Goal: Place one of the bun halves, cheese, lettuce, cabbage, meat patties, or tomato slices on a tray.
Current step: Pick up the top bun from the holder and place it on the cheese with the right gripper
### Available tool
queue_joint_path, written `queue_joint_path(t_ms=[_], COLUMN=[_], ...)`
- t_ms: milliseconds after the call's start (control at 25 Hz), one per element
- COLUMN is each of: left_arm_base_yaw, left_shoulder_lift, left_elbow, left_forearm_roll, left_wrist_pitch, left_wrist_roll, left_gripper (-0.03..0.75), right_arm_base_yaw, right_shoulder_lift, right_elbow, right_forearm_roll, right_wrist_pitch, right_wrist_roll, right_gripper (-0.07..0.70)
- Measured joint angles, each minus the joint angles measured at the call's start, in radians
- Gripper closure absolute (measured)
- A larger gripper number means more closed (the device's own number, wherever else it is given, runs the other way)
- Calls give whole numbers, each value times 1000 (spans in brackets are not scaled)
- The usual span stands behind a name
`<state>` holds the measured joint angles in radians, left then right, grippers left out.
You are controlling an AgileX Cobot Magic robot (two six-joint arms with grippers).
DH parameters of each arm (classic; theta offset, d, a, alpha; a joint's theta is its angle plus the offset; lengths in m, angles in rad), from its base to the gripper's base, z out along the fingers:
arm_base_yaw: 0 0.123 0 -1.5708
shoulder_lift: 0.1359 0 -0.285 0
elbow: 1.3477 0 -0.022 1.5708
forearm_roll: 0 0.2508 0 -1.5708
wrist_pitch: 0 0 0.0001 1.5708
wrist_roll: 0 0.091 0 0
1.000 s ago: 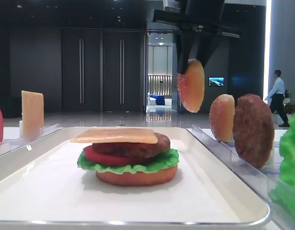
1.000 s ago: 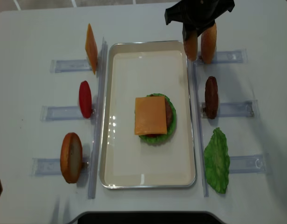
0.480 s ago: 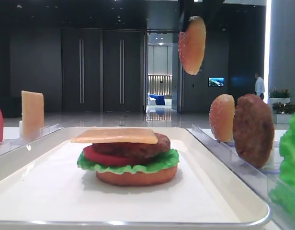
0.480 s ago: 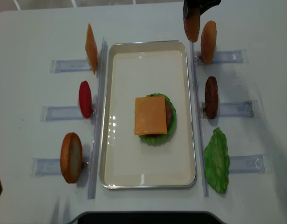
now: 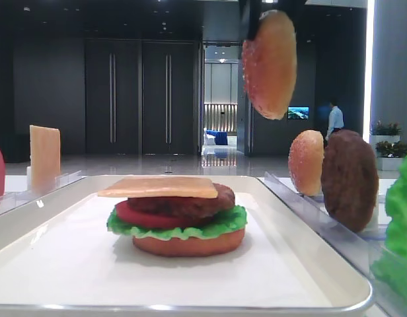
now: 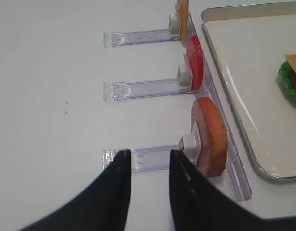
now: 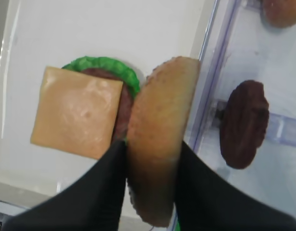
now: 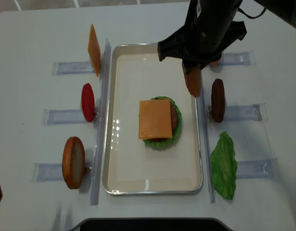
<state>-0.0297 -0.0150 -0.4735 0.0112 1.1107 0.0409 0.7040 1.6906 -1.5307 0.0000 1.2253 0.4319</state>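
Note:
The bun top (image 5: 270,69) is hanging on edge in my right gripper. Next, I swing it over the stack's cheese slice (image 8: 155,119) and tip it dome up before I let it go.
My right gripper (image 7: 150,161) is shut on a domed golden-brown bun top (image 7: 157,125), held on edge between its black fingers. From above, that bun top (image 8: 192,83) hangs over the right rim of the white tray (image 8: 129,163), beside the stacked burger. The stack's top layer is a cheese slice (image 8: 155,119); beneath it lie a meat patty (image 5: 184,203), a tomato slice (image 5: 134,212), lettuce (image 5: 180,229) and a flat bottom bun (image 5: 187,243). In the low side view the held bun (image 5: 269,63) floats high above the tray. My left gripper (image 6: 148,156) is open and empty over a clear rack.
Clear racks flank the tray. Left side holds a cheese slice (image 8: 93,49), a tomato slice (image 8: 88,102) and a bun half (image 8: 73,162). Right side holds another bun top (image 5: 306,162), a patty (image 8: 217,100) and a lettuce leaf (image 8: 224,166).
The right gripper lifted the bun top off the back right rack, rose, then carried it forward to the tray's right edge near the burger. The left gripper stayed put.

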Motion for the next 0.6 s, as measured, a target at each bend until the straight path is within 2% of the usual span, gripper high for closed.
queue_joint_path(t_ms=[160, 320, 400, 600], left_arm_base_yaw=[0, 0, 0, 0], left_shoulder_lift=[0, 0, 0, 0], left_elbow=[0, 0, 0, 0], left_forearm_roll=[0, 0, 0, 0], left_wrist_pitch=[0, 0, 0, 0], left_wrist_roll=[0, 0, 0, 0], left_gripper=[504, 504, 504, 504], right_arm_base_yaw=[19, 30, 32, 32], right_shoulder_lift=[-63, -80, -80, -80], right_elbow=[88, 152, 175, 189], right_forearm_roll=[-8, 0, 0, 150], right_wrist_pitch=[-2, -50, -113, -332], right_wrist_roll=[52, 72, 72, 1], right_gripper=[416, 416, 416, 416])
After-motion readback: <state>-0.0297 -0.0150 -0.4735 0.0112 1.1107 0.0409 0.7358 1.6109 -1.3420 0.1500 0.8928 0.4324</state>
